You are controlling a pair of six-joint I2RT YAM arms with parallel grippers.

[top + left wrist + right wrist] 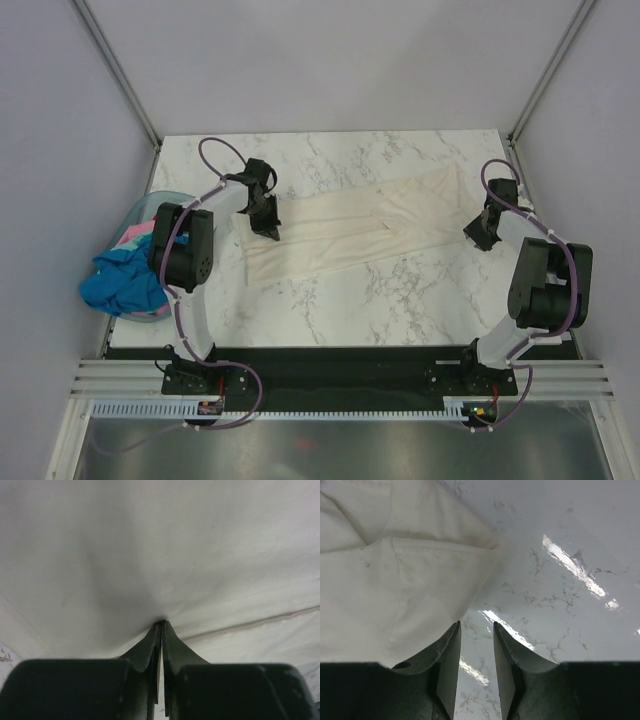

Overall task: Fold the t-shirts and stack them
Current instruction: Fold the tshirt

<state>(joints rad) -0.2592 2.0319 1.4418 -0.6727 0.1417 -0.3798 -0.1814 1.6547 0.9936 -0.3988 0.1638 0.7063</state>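
Observation:
The cream-white t-shirt (340,236) is crosswise on the marble, so my right gripper should grip the collar end (460,238) and swing it away while my left gripper pulls its end closer.
A cream-white t-shirt (350,230) lies as a long strip across the marble table, running from the left middle up to the far right. My left gripper (268,228) sits on its left end; in the left wrist view the jaws (161,622) are shut and pinch the cream cloth (150,545) at their tips. My right gripper (478,232) is just past the shirt's right end. In the right wrist view it (476,623) is open over bare marble, with the shirt's collar end beside its left finger.
A pale blue basket (150,205) stands on the table's left end, holding a bright blue shirt (120,285) that spills over the rim and a pink one (135,235). Grey walls enclose the table (400,290) at the back and on both sides.

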